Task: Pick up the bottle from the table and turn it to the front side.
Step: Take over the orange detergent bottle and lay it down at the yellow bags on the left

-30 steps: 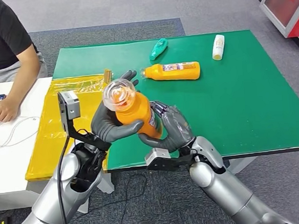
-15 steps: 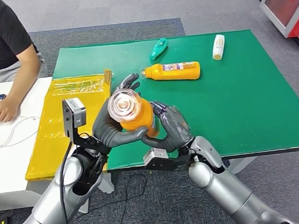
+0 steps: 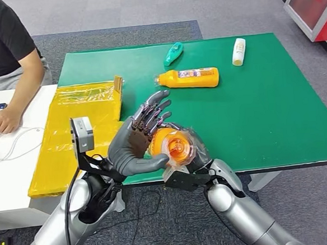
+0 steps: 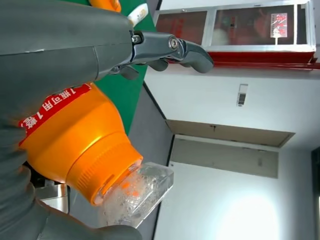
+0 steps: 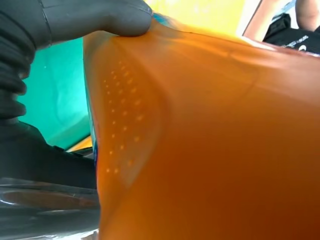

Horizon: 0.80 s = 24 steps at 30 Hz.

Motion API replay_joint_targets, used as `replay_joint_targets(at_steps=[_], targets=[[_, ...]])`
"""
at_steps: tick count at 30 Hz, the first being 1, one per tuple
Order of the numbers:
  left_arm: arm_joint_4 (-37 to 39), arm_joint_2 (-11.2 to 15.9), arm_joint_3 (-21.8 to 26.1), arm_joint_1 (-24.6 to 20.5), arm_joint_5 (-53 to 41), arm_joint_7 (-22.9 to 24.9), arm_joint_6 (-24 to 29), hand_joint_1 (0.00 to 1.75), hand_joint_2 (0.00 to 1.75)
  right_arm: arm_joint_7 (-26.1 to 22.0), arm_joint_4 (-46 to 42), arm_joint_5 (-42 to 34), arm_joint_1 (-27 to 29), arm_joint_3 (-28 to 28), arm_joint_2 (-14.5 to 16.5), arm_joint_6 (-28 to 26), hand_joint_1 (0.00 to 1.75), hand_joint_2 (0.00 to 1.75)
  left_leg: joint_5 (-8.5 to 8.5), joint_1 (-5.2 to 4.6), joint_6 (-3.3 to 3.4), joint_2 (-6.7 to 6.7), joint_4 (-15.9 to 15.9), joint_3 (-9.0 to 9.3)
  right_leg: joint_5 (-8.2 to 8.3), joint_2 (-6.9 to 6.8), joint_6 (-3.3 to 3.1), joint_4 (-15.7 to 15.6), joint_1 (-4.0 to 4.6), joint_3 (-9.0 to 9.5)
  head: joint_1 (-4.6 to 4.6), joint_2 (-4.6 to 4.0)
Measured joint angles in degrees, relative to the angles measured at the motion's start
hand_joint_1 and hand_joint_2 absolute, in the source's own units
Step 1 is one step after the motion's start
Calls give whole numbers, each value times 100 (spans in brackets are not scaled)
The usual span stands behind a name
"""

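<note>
I see a red band with white writing across the orange bottle, so I should expect a bigger printed label hidden further down the bottle's body.
An orange bottle with a clear cap is held in the air over the near edge of the green table, cap end towards me. My right hand grips it from below and behind, its thumb pressed on the orange body. My left hand is beside the bottle with its fingers straightened and spread away from it. In the left wrist view the bottle lies near the palm of that hand, and the thumb runs under the cap.
A second orange bottle, a green bottle and a white bottle lie further back on the table. A yellow bag covers its left end. A person sits at a white desk on the left.
The bottle has dropped lower and to the right, into my right hand. My left hand's fingers, wrapped round it before, have straightened off it.
</note>
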Motion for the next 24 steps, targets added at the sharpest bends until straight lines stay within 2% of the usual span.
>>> replay_joint_targets(at_steps=[7,12,17,24], targets=[[-57,50,-8,117,-696,-240,93,0,175,48,3,75,-1,-215,25,-60,175,175,0,0,1,0,0,-1,0,0,0,0,0,0,0,0],[-78,58,3,160,-1238,-376,364,0,175,58,3,75,-2,-315,66,-54,175,175,0,0,1,0,0,-2,0,0,0,0,0,-1,1,0],[-74,186,58,118,-2906,-651,838,0,175,127,0,2,-2,-366,103,-35,175,175,2,0,0,0,0,-1,0,0,0,0,0,-2,0,0],[92,394,218,-36,-4568,-517,1102,0,175,235,-88,33,26,-483,132,-17,175,175,3,0,0,0,0,-1,0,0,0,0,0,-3,1,0]])
